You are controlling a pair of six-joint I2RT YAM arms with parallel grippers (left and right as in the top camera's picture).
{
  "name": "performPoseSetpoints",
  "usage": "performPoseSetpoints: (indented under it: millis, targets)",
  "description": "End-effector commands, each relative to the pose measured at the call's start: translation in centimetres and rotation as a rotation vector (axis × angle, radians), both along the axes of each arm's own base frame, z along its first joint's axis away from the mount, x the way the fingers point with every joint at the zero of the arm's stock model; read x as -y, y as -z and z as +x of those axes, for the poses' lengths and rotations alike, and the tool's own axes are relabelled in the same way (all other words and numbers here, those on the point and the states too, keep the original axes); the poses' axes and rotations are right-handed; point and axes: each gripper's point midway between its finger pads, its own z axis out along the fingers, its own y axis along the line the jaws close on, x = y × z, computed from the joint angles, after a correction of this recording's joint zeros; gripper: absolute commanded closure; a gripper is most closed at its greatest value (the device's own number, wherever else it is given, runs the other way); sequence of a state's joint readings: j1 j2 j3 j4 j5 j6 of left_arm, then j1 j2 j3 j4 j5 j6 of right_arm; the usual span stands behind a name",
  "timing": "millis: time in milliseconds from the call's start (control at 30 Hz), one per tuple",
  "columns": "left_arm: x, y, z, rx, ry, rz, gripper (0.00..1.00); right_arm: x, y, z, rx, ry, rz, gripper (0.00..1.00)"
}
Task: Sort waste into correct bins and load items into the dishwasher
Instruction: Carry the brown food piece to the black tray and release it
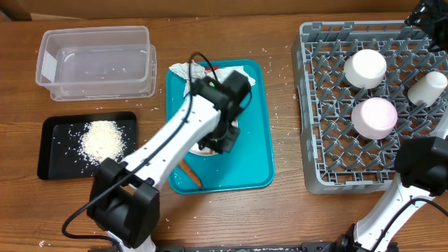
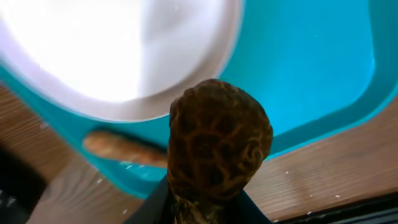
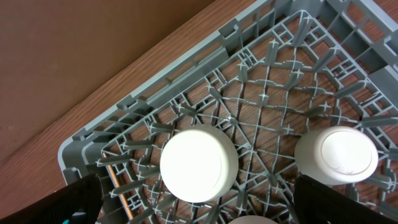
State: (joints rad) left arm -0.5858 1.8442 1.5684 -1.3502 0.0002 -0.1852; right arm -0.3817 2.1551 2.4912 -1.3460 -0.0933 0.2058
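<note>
The brown food lump (image 2: pixel 217 138) is clear of the white plate, so my left gripper should keep going to the rice pile's black tray (image 1: pixel 85 145) and let go of the lump there.
My left gripper (image 2: pixel 208 208) is shut on the brown food lump (image 2: pixel 217 140), held just above the teal tray (image 2: pixel 311 74). Beneath it lie the white plate (image 2: pixel 118 50) and the small orange carrot (image 2: pixel 124 148). From overhead the left gripper (image 1: pixel 224 136) covers most of the plate, the carrot (image 1: pixel 190 175) lies at the tray's near edge, and the crumpled napkins (image 1: pixel 187 70) at its far end. My right gripper (image 3: pixel 199 208) hangs open over the grey dish rack (image 3: pixel 155 93), above a bowl (image 3: pixel 199 163) and the cup (image 3: pixel 336 154).
The clear tub (image 1: pixel 94 63) stands at the back left. In front of it the black tray (image 1: pixel 56 133) holds a rice pile (image 1: pixel 103 140). The rack (image 1: pixel 329 140) at the right holds two bowls (image 1: pixel 365 68) (image 1: pixel 374 117) and the cup (image 1: pixel 428 87). Rice grains dot the table.
</note>
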Motion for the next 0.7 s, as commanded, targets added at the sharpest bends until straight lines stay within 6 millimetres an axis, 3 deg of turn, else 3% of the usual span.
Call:
performPoseSetpoints:
  millis: [0,133,400,567,667]
  targets:
    - [-3.5,-2.1,3.0,0.088,-0.163,0.078,0.82,0.0,-1.7,-0.2,0.040,0.003,-0.018,0.00]
    - [-7.7,-2.9,4.3,0.082,-0.314,0.106,0.82,0.0,-1.7,-0.2,0.040,0.003,-0.018,0.00]
    - [-18.9,-2.8,5.8,0.067,-0.736,0.141,0.81,0.0,-1.7,-0.2,0.040,0.003,-0.018,0.00]
    - [-25.8,-1.7,4.9,0.050,-0.957,0.148,0.78,0.0,-1.7,-0.2,0.040,0.003,-0.018,0.00]
    - [-28.9,-0.5,3.7,0.026,-1.064,0.143,0.77,0.0,-1.7,-0.2,0.040,0.003,-0.018,0.00]
